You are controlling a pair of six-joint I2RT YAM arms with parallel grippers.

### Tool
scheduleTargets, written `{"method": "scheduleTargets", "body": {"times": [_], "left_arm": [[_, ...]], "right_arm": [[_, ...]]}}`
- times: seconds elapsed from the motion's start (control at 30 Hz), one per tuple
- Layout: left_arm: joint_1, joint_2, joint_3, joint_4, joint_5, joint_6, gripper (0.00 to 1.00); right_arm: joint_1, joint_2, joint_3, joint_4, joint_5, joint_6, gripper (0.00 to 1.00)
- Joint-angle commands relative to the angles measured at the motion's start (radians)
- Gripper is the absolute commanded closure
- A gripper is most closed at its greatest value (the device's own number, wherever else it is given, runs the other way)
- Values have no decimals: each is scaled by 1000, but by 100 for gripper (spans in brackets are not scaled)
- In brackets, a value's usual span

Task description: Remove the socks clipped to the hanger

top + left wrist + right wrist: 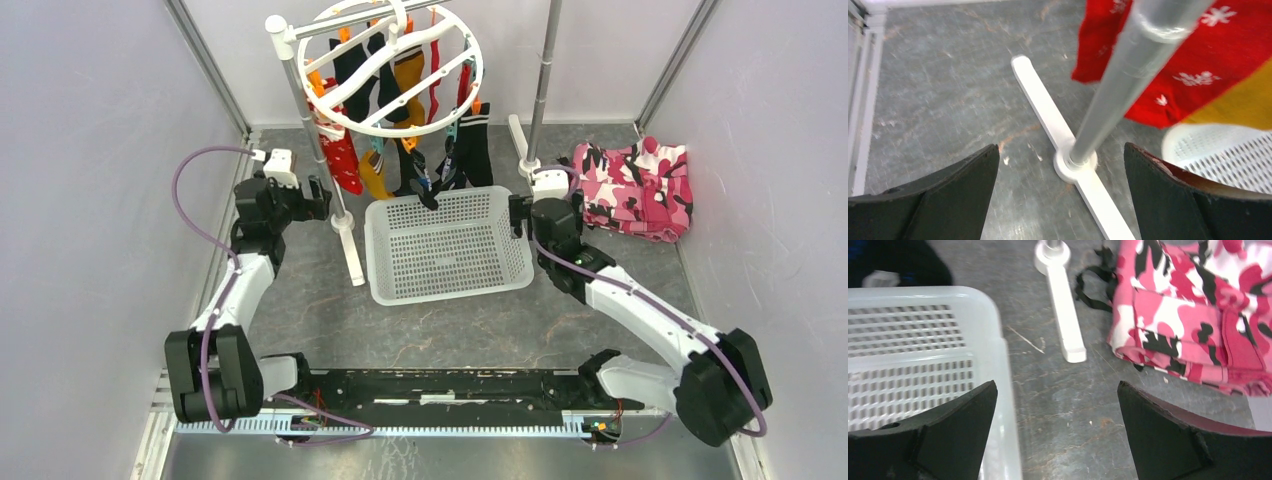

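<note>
My open right gripper should stay on its way to the front black sock [420, 172], which hangs free over the basket, and go on moving toward its lower end [427, 197] until the fingers close on it.
The round white hanger [385, 62] hangs on a rack at the back, with several socks clipped under it: red [341, 160], mustard-yellow [376, 175] and black [472, 150]. My left gripper [322, 197] is open and empty, just left of the rack's left pole [318, 145]. In the left wrist view the gripper [1061, 165] frames the pole's foot, with the red sock [1193, 65] and a yellow sock [1238, 107] beyond. My right gripper [517, 215] is open and empty at the basket's right rim, over bare table in its wrist view [1057, 400].
A white perforated basket [445, 247] stands below the hanger; it also shows in the wrist views [1218, 150] [995, 355]. A pink camouflage cloth [635, 187] [1193, 315] lies at the back right. The rack's white feet [350, 245] [1064, 305] rest on the table. Grey walls enclose the sides.
</note>
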Motion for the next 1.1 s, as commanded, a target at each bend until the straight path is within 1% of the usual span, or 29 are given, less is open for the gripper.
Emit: {"method": "scheduleTargets", "body": {"times": [0.0, 0.07, 0.17, 0.23, 0.27, 0.43, 0.5, 0.57, 0.7, 0.8, 0.93, 1.0, 1.07], "left_arm": [[11, -62, 150, -363, 152, 70, 0], [11, -84, 208, -460, 194, 71, 0], [11, -116, 283, -572, 257, 62, 0], [11, -136, 328, -640, 330, 51, 0], [11, -146, 347, -659, 363, 37, 0], [11, -181, 429, -729, 554, -9, 0], [10, -191, 434, -745, 606, -8, 0], [10, -201, 428, -753, 623, 1, 0], [9, -196, 435, -791, 644, 47, 0], [8, -187, 442, -806, 680, 52, 0], [3, -182, 437, -806, 708, 58, 0], [3, -182, 432, -811, 708, 71, 0], [2, -182, 421, -812, 709, 79, 0]], "right_arm": [[81, -93, 72, -37, -98, -88, 2], [124, -112, 99, -48, -192, -111, 2], [166, -138, 121, -1, -411, -139, 2], [197, -121, 157, 9, -513, -168, 2], [210, -103, 180, 41, -562, -176, 2], [236, 38, 315, 106, -675, -194, 2], [235, 100, 372, 128, -729, -189, 4], [235, 149, 414, 152, -792, -169, 6], [236, 241, 453, 198, -777, -156, 11], [235, 301, 479, 218, -774, -157, 17], [236, 372, 495, 238, -708, -167, 27], [234, 395, 493, 255, -690, -171, 33], [234, 412, 501, 264, -688, -171, 43]]}}
